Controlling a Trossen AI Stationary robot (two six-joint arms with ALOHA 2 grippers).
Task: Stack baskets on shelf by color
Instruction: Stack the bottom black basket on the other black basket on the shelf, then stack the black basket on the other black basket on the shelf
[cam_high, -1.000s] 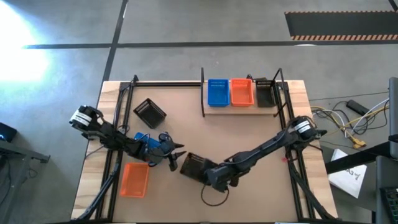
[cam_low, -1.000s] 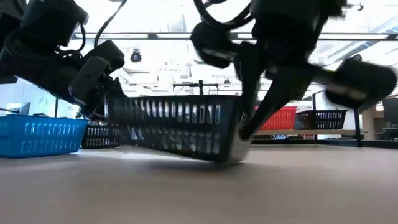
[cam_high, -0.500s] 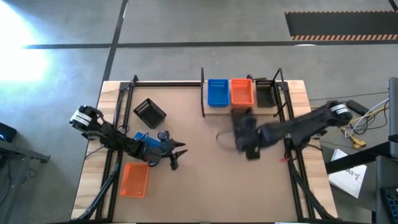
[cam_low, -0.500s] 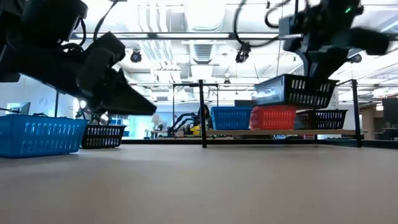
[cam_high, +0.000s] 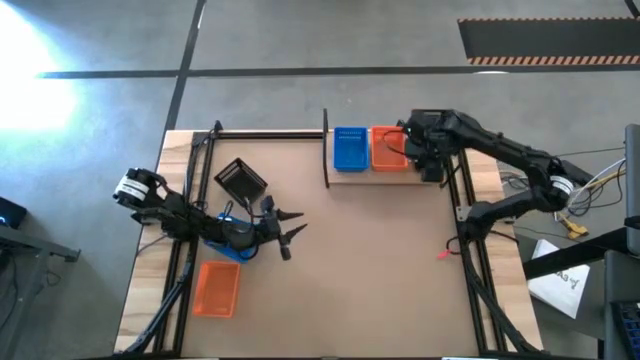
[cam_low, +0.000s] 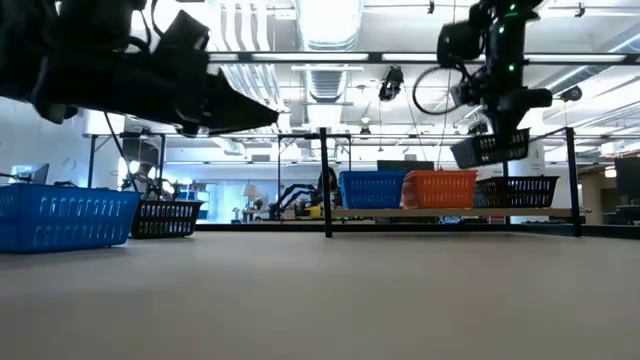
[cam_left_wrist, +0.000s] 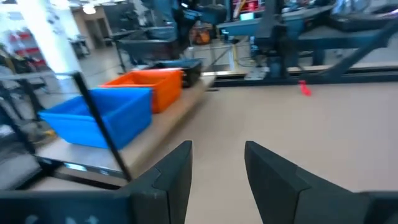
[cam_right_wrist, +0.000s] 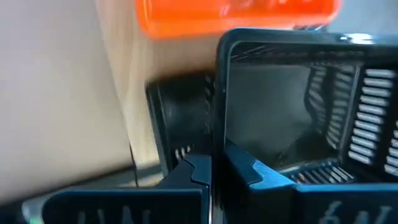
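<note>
My right gripper goes on lowering the held black basket (cam_low: 490, 150), which hangs with its opening up over the shelf's black basket (cam_low: 516, 193), until it fits inside, and then lets go.
My right gripper (cam_low: 498, 132) is shut on a black mesh basket (cam_low: 489, 150). It hangs above another black basket (cam_low: 528, 188) that sits at the right end of the wooden shelf (cam_high: 336, 172), next to an orange basket (cam_high: 390, 148) and a blue basket (cam_high: 348, 148). My left gripper (cam_high: 292, 230) is open and touches nothing. It hovers over the table's left half, beside a blue basket (cam_high: 226, 224) lying under its arm. A black basket (cam_high: 241, 180) and an orange basket (cam_high: 215, 288) rest on the table nearby. My right gripper holds the black basket by one side wall at its rim (cam_right_wrist: 217, 127), with one finger (cam_right_wrist: 249, 169) inside the basket and the other (cam_right_wrist: 196, 173) outside. The fingers come from above, pointing down. The basket is lifted clear, slightly tilted, just above the shelf's black basket (cam_right_wrist: 180, 121).
Thin black upright posts (cam_high: 326, 148) stand at both ends of the shelf. Black frame bars (cam_high: 270, 134) run along the table's far, left and right sides. A small red object (cam_high: 441, 254) lies near the right edge. The table's middle (cam_high: 370, 250) is covered by a plain tan sheet.
My right gripper has carried the black basket from the table's near middle, up and toward the far right, until it hangs over the shelf's right end. The basket had one edge on the table and is now lifted clear. My left gripper has risen slightly and stayed open.
</note>
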